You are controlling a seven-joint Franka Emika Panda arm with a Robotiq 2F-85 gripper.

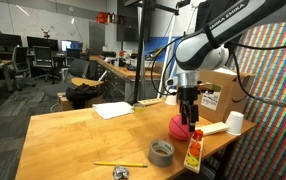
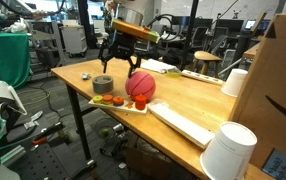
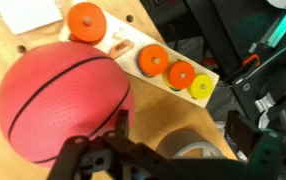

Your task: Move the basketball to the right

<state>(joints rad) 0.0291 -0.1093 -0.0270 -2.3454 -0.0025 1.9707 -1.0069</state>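
Observation:
I should lift clear and back away past the tape roll, since one finger is next to the basketball and the tape roll lies [image 3: 191, 147] under my gripper's opening.
The basketball [image 1: 179, 126] is a pinkish-red ball with dark seams, resting on the wooden table near its edge. It also shows in an exterior view [image 2: 140, 86] and fills the left of the wrist view [image 3: 61, 100]. My gripper [image 1: 189, 112] hangs open well above the table [image 2: 121, 66]. In the wrist view [image 3: 179, 128] one finger is right beside the ball, and the grey tape roll [image 3: 188, 148] lies below, between the fingers. The gripper holds nothing.
The grey tape roll [image 1: 162, 152] [image 2: 103, 85] lies next to the ball. A board with orange and yellow rings [image 3: 168, 68] [image 2: 111, 100] lies at the table edge. There are white cups [image 1: 235, 122] [image 2: 228, 150], a cardboard box [image 1: 219, 95] and a paper sheet [image 1: 113, 110].

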